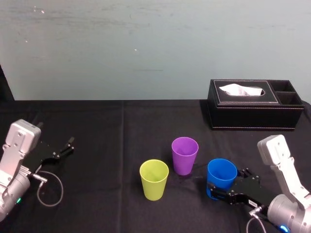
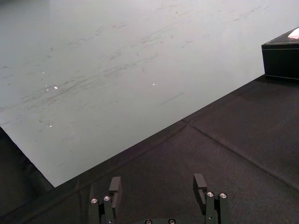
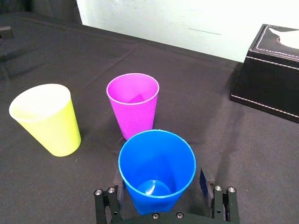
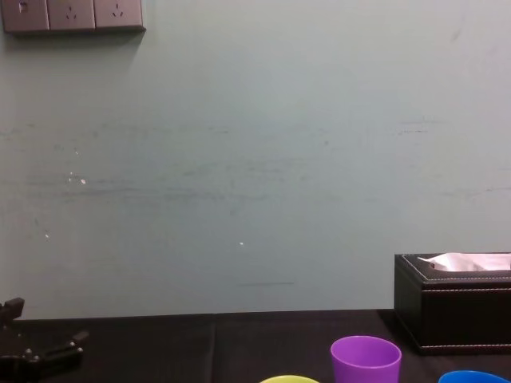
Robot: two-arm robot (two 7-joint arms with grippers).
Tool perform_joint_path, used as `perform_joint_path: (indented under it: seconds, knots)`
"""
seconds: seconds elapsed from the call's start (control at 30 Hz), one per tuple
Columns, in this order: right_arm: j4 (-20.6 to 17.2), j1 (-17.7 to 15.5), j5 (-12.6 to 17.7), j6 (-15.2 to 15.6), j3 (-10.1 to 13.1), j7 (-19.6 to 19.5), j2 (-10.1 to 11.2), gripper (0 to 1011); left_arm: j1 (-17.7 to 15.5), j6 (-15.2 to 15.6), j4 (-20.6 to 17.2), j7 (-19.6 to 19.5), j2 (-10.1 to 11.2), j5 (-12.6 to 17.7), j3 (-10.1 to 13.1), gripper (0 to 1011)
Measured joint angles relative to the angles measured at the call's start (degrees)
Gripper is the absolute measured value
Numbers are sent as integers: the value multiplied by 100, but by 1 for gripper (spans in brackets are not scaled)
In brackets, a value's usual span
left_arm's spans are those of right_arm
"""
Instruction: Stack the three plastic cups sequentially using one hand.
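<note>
The blue cup (image 3: 157, 170) gets narrower toward its base (image 3: 154, 189), so it will go deep into the purple cup when I lower it, but its rim will still show.
Three plastic cups stand upright on the black table: a yellow-green cup (image 1: 154, 179) (image 3: 46, 119) on the left, a purple cup (image 1: 184, 155) (image 3: 133, 110) in the middle and farther back, and a blue cup (image 1: 221, 176) (image 3: 157, 169) on the right. My right gripper (image 1: 218, 190) (image 3: 161, 185) is open and straddles the blue cup low on its wall, one finger on each side with a small gap. The blue cup stands close to the purple one. My left gripper (image 1: 65, 147) (image 2: 157, 185) rests open and empty at the table's left side.
A black tissue box (image 1: 252, 104) (image 3: 273, 70) (image 4: 455, 311) sits at the back right near the pale wall. A grey cable (image 1: 48, 187) loops on the cloth beside the left arm. Bare black cloth (image 1: 107, 141) lies between the left gripper and the cups.
</note>
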Motion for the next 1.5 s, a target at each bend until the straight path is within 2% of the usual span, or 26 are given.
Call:
perform_joint_path:
  seconds: [0.63,1.5]
  knots:
    - [131,94,-205,5,67,243,-216,1004,0,0,0,0,0,0,0,1000]
    - [260,154,-338,116,75,313,-404,1004,0,0,0,0,0,0,0,1000]
